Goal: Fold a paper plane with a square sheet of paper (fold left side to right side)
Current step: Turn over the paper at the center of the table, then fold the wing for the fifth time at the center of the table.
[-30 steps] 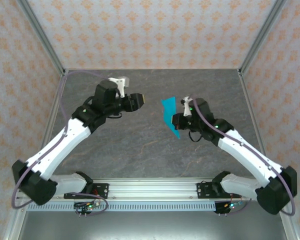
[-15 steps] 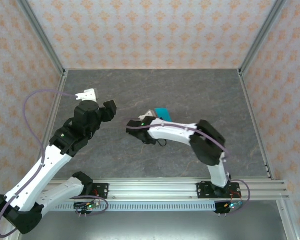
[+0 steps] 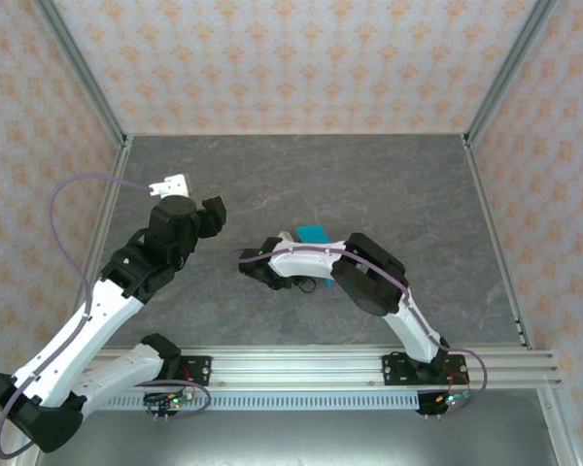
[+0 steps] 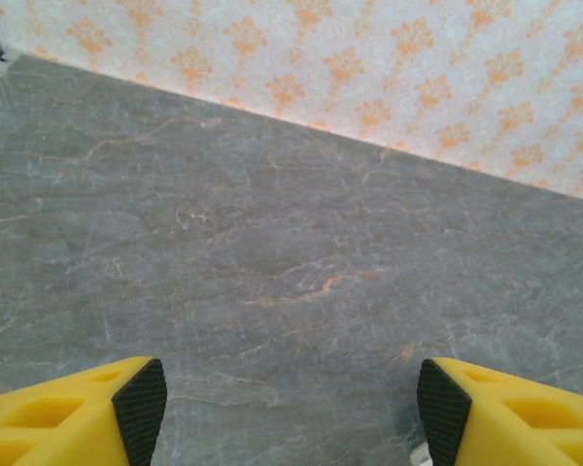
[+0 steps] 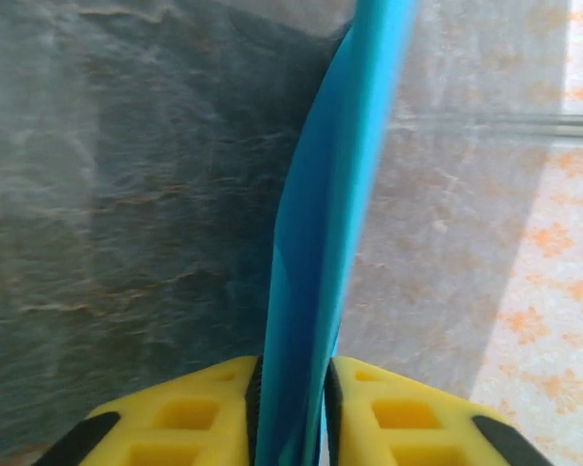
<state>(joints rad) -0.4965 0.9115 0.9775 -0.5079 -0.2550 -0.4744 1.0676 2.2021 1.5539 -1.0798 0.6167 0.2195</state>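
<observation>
I should back my right gripper clear and take the folded edge (image 5: 321, 233) with my left gripper, because my right gripper's arm reaches across the cyan-blue paper (image 3: 314, 235) to its fold.
The cyan-blue paper (image 5: 321, 214) is folded narrow and stands edge-on between the yellow fingers of my right gripper (image 5: 291, 374), which is shut on it. From above, only a small blue patch of the paper (image 3: 313, 234) peeks out behind the right forearm (image 3: 306, 257), which reaches left across the table's middle; the right gripper there is mostly hidden. My left gripper (image 3: 211, 212) hovers left of centre. Its fingers (image 4: 141, 408) stand wide apart with bare table between them, so the left gripper (image 4: 291, 408) is open.
The grey marbled table (image 3: 272, 175) is framed by metal posts (image 3: 87, 87) and patterned walls (image 3: 291, 58). A mounting rail (image 3: 291, 364) runs along the near edge. A purple cable (image 3: 78, 184) loops off the left arm.
My right arm has swung left across the table with the blue paper, its forearm now folded over the centre. My left arm has pulled back to the left.
</observation>
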